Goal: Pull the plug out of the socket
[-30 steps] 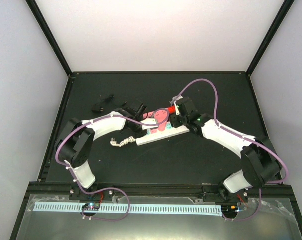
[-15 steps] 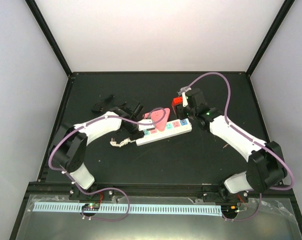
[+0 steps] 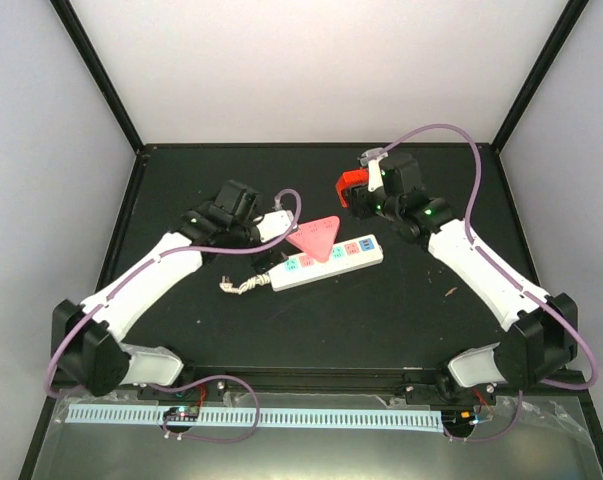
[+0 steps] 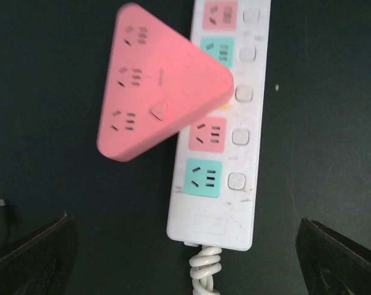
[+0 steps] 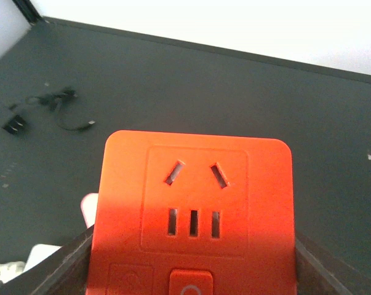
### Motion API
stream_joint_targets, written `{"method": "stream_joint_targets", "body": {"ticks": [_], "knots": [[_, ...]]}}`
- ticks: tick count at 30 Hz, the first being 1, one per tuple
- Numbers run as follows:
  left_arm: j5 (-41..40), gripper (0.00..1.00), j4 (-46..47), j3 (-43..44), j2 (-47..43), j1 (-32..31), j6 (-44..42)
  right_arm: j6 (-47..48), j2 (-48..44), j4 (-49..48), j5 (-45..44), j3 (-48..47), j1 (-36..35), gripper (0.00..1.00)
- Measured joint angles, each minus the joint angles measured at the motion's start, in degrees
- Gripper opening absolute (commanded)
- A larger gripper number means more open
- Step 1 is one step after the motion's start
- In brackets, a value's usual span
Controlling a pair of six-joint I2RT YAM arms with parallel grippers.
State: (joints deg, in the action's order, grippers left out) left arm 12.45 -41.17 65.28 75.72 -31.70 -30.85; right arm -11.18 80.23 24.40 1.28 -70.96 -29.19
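The plug's loose end [image 3: 344,191] sticks out from my right gripper toward my open left gripper. My left gripper should keep moving to the plug until its fingers close.
The socket [image 3: 331,262], a long white strip with pastel outlets, lies on the black table, its cord stub [image 3: 239,286] at the left end. A pink triangular adapter [image 3: 316,237] sits plugged into it. The plug [image 3: 351,184], an orange-red cube, hangs in the air behind the strip's right end, clear of it, with my right gripper [image 3: 359,192] shut on it. In the right wrist view the plug [image 5: 194,203] fills the space between the fingers [image 5: 74,261]. My left gripper [image 4: 184,249] is open above the socket [image 4: 231,123], holding nothing.
A black cable with a small charger [image 5: 47,109] lies on the table at the back left. Black frame posts and pale walls bound the table on three sides.
My right gripper has pulled the orange-red plug off the strip and carried it up and back. My left gripper has opened, let go of the strip's left end and risen away from it.
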Motion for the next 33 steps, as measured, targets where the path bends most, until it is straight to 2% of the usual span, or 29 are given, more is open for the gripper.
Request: {"method": "stream_joint_targets", "body": {"ticks": [10, 20, 33], "knots": [[1.8, 0.99, -0.3, 2.8, -11.6, 0.0, 2.9, -5.7, -1.9, 1.2, 11.6, -1.6, 0.0, 0.29], [5.4, 0.99, -0.4, 5.9, -11.4, 0.0, 4.3, -13.6, -2.9, -3.4, 26.5, -1.6, -0.7, 0.30], [7.6, 0.96, 0.9, 8.8, -7.6, -0.4, 5.5, -19.2, 0.5, -6.7, 33.6, -0.8, -5.6, 0.30]]}}
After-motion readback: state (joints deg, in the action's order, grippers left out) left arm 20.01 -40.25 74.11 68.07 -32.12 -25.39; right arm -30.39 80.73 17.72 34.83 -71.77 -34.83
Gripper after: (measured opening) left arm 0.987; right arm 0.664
